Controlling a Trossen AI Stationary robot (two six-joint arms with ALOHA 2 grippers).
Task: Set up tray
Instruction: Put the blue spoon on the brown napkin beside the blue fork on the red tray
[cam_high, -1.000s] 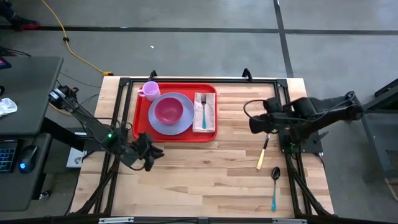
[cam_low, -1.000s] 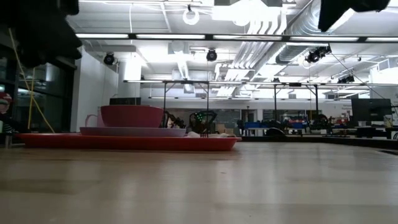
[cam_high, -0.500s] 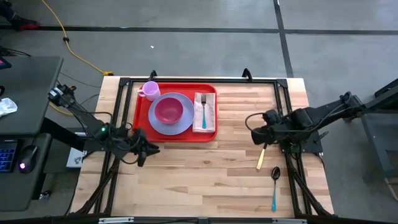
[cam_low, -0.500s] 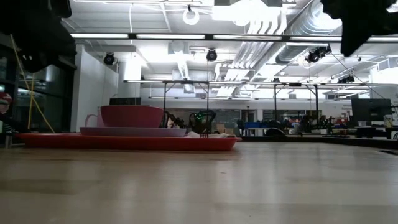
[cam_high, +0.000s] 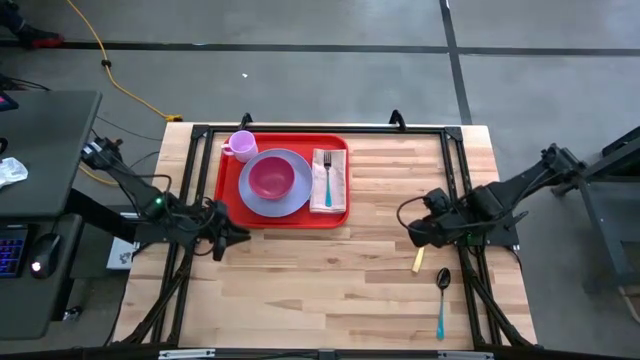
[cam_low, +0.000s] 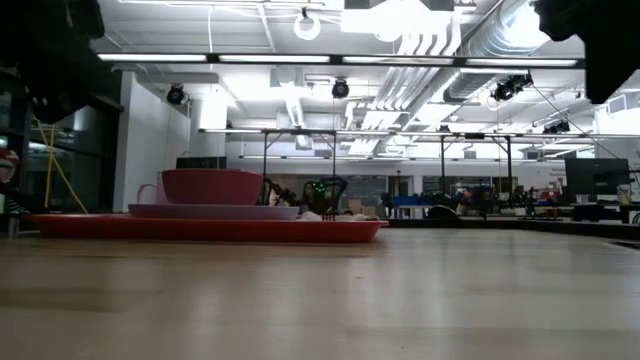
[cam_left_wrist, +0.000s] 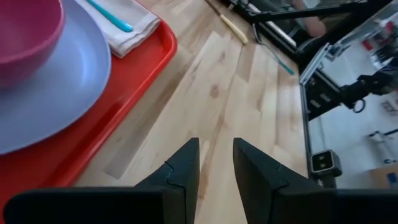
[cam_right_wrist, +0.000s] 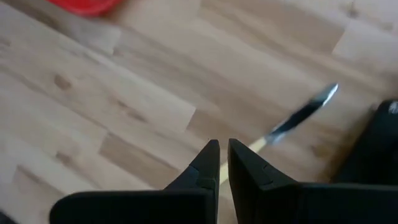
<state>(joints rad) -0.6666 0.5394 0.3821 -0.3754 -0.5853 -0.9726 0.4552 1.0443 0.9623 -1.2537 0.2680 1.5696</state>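
Note:
The teal-handled spoon (cam_high: 441, 309) lies clear of the knife and the rail, so my right gripper should keep going toward its neck (cam_high: 442, 291) and open above it.
The red tray (cam_high: 224, 205) lies on the far left part of the table, also in the low view (cam_low: 200, 229). It carries a lavender plate (cam_high: 298, 198) with a pink bowl (cam_high: 270, 178), a pink cup (cam_high: 241, 145) and a beige napkin (cam_high: 337, 190) with a teal-handled fork (cam_high: 327, 180). My left gripper (cam_high: 222, 238) hovers near the tray's near left corner (cam_left_wrist: 127, 93), its fingers (cam_left_wrist: 186, 163) slightly open. My right gripper (cam_high: 418, 236) hangs shut above a cream-handled knife (cam_high: 418, 262), whose blade (cam_right_wrist: 305, 112) shows past the fingertips (cam_right_wrist: 211, 152).
A teal-handled spoon (cam_high: 441, 296) lies near the table's right near corner, just nearer than the knife. Black frame rails (cam_high: 455, 150) run along the table's edges. Bare wood (cam_high: 320, 280) stretches between the two arms. A desk (cam_high: 40, 200) stands left of the table.
My right gripper has moved toward the table's near edge and come down over the knife's handle. My left gripper has drawn back toward the table's left edge, away from the middle. The tray and everything on it have stayed put.

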